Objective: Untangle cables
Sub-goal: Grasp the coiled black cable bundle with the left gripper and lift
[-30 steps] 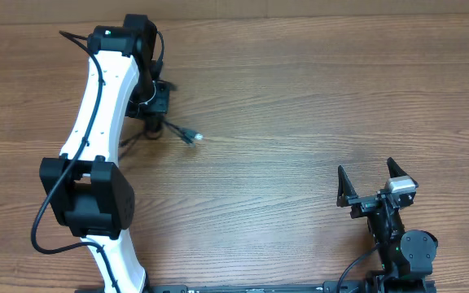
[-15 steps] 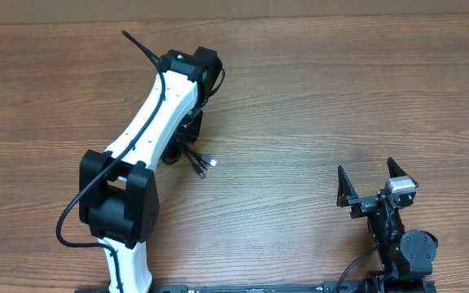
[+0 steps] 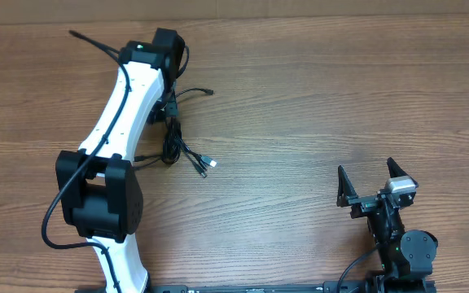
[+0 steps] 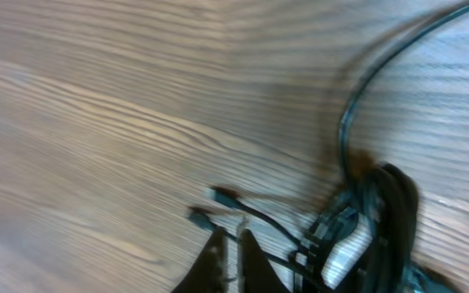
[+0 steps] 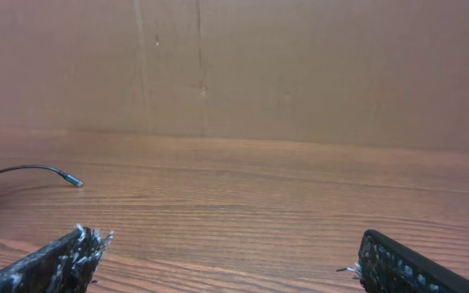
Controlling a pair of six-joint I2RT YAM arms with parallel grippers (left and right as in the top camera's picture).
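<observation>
My left gripper should bring the tangle (image 3: pixel 172 145) closer, because it lies bunched up far from my right gripper. My left gripper should then take one edge while my right gripper holds the other (image 4: pixel 399 195).
The cables (image 3: pixel 174 145) lie as a small black tangle on the wooden table, just below my left gripper (image 3: pixel 169 104). One strand curves out to the right and ends in a plug (image 3: pixel 209 92); two more plugs (image 3: pixel 205 167) lie at the tangle's lower right. In the blurred left wrist view the left gripper (image 4: pixel 228 244) is slightly open. Thin cords with plugs (image 4: pixel 221 194) pass right behind its fingertips to the cables (image 4: pixel 373 220); whether one is pinched does not show. My right gripper (image 3: pixel 366 167) stands open and empty at the front right, far from the tangle, also seen as the right gripper (image 5: pixel 226 244).
The left arm's white link (image 3: pixel 116 122) stretches diagonally over the table's left side, with a thick black robot cable (image 3: pixel 51 220) looping beside it. A brown cardboard wall (image 5: pixel 300 65) rises behind the table. One cable end (image 5: pixel 72 181) shows far left in the right wrist view.
The left arm swung right, opened and left the cables on the table, then swung back up-left and is now slightly open above the tangle. The right arm has not moved.
</observation>
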